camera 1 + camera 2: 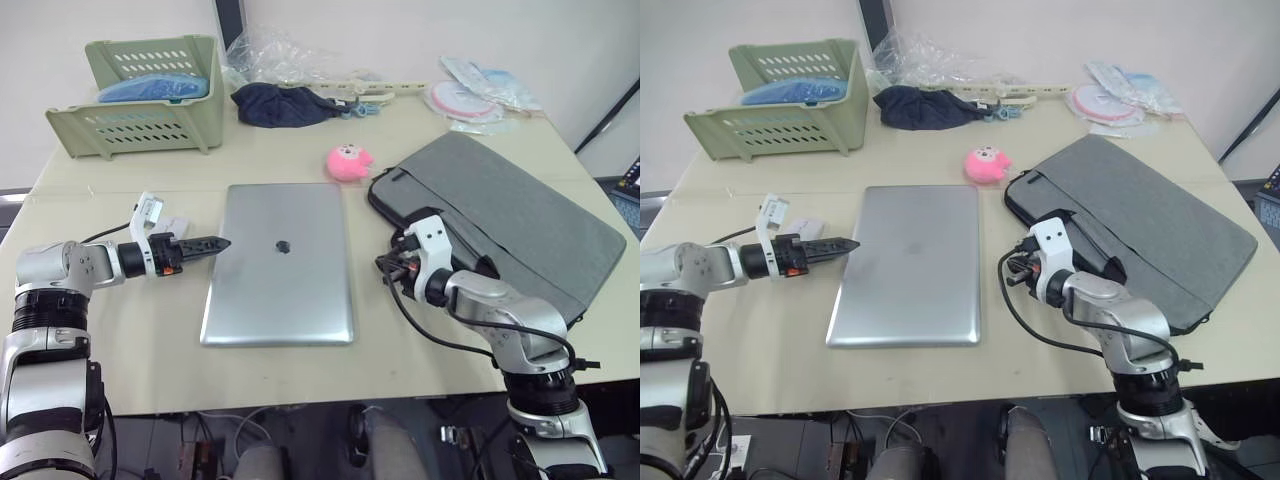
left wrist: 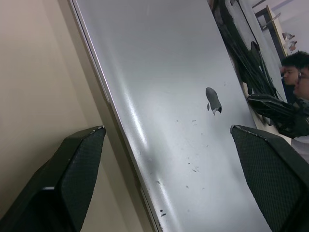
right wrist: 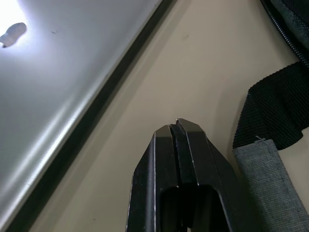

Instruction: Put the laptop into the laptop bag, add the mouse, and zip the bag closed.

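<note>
My gripper is about to lift the silver laptop at this edge, where lid and base meet along a thin seam, so it will stay shut and stiff.
The silver laptop lies shut and flat at the table's middle, its dark logo facing up. To its right the grey laptop bag lies flat, its dark open edge facing the laptop. My left gripper is open at the laptop's left edge; in the left wrist view that edge runs between its two fingers. A small white mouse sits just behind that gripper, partly hidden. My right gripper is shut on nothing, low over the table between the laptop's right edge and the bag's black strap.
A pink plush toy sits behind the laptop near the bag's corner. A green basket stands at the back left, with a dark cloth and plastic packets along the back. A person is beyond the table.
</note>
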Controlling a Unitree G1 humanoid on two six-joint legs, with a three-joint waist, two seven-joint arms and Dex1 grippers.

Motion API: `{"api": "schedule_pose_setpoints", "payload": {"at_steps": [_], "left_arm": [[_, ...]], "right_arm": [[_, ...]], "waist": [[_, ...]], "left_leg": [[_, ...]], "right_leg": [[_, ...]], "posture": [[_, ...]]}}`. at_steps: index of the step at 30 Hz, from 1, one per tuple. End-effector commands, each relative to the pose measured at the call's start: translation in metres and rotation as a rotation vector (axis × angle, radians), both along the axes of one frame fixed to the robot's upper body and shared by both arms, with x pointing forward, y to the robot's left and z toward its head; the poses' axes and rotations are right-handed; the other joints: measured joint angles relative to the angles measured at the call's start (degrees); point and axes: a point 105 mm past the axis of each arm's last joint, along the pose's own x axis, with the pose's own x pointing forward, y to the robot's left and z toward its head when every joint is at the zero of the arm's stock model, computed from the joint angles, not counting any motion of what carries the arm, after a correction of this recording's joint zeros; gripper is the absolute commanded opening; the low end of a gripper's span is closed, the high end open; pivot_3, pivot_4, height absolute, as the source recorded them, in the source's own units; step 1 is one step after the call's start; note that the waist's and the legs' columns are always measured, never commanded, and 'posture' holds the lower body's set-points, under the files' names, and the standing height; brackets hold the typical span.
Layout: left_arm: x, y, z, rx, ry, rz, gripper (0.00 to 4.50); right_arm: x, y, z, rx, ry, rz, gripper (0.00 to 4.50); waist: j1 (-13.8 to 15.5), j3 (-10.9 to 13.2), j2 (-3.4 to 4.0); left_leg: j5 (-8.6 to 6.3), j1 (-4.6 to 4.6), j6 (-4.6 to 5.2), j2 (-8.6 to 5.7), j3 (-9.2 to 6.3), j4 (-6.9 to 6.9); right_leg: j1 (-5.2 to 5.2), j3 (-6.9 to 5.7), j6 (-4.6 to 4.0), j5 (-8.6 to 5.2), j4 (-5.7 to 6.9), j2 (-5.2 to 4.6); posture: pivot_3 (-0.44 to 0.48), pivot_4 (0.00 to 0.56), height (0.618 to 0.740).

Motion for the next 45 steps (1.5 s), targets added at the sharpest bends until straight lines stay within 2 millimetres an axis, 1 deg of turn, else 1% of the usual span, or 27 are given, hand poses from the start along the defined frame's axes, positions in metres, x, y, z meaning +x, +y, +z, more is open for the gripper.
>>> {"api": "schedule_pose_setpoints", "payload": {"at_steps": [1,7,10,12,16,22,27,31,42,45], "left_arm": [[0.000,-0.015,0.007,-0.025,-0.029,-0.069,4.50],[-0.006,-0.026,0.005,-0.061,0.001,-0.120,4.50],[-0.010,-0.028,-0.007,-0.049,0.036,-0.145,4.50],[-0.014,-0.032,-0.011,-0.040,0.045,-0.177,4.50],[-0.017,-0.037,-0.011,-0.053,0.048,-0.212,4.50],[-0.013,-0.039,-0.012,-0.067,0.053,-0.196,4.50],[-0.010,-0.039,-0.013,-0.086,0.060,-0.166,4.50],[-0.008,-0.044,-0.013,-0.116,0.061,-0.158,4.50],[-0.011,-0.057,-0.011,-0.151,0.054,-0.168,4.50],[-0.015,-0.063,-0.009,-0.169,0.055,-0.187,4.50]], "right_arm": [[0.007,0.013,0.007,-0.018,-0.060,0.028,0.02],[0.016,0.022,0.004,-0.008,-0.068,0.039,0.02],[0.020,0.025,0.000,-0.007,-0.061,0.057,0.02],[0.022,0.025,-0.004,-0.014,-0.053,0.064,0.02],[0.024,0.026,-0.010,-0.033,-0.050,0.087,0.02],[0.026,0.035,-0.007,-0.030,-0.063,0.120,0.02],[0.026,0.045,-0.008,-0.021,-0.067,0.140,0.02],[0.023,0.053,-0.012,-0.012,-0.059,0.156,0.02],[0.019,0.068,-0.018,0.006,-0.048,0.190,0.02],[0.015,0.075,-0.022,0.009,-0.041,0.214,0.02]], "waist": [[0.04,0.00,-0.01],[0.19,-0.01,-0.02],[0.20,-0.01,-0.02],[0.19,-0.02,-0.03],[0.16,-0.03,-0.04],[0.16,-0.04,-0.04],[0.19,-0.04,-0.04],[0.19,-0.06,-0.05],[0.13,-0.29,-0.03],[0.06,-0.31,-0.04]], "left_leg": [[0.00,0.00,0.00,0.00,-0.01,0.00],[0.00,-0.02,0.01,-0.03,-0.06,0.03],[0.01,-0.02,0.02,-0.04,-0.08,0.03],[0.01,-0.01,0.02,-0.05,-0.09,0.03],[0.01,0.00,0.02,-0.05,-0.08,0.03],[0.01,-0.02,0.02,-0.05,-0.07,0.04],[0.01,-0.02,0.02,-0.05,-0.08,0.08],[0.01,-0.03,0.02,-0.05,-0.07,0.10],[0.01,-0.02,0.02,-0.05,-0.07,0.14],[0.01,-0.02,0.02,-0.04,-0.07,0.14]], "right_leg": [[0.00,0.00,0.00,0.00,0.02,0.00],[0.00,-0.02,0.00,0.00,0.01,-0.03],[0.00,-0.04,0.00,0.00,0.01,-0.04],[0.02,-0.04,0.00,0.00,0.01,-0.05],[0.07,-0.03,0.00,0.00,0.01,-0.05],[0.13,0.00,0.00,0.00,0.04,-0.08],[0.14,0.00,0.00,0.00,0.07,-0.09],[0.17,0.01,0.00,0.00,0.12,-0.09],[0.21,0.06,0.00,0.00,0.24,-0.13],[0.21,0.06,0.00,0.00,0.24,-0.13]], "posture": [[0.000,0.150,0.740],[0.000,0.150,0.740],[0.000,0.150,0.740],[0.000,0.150,0.740],[0.000,0.150,0.740],[0.000,0.150,0.740],[0.000,0.150,0.740],[0.000,0.150,0.740],[0.000,0.150,0.740],[0.000,0.150,0.740]]}}
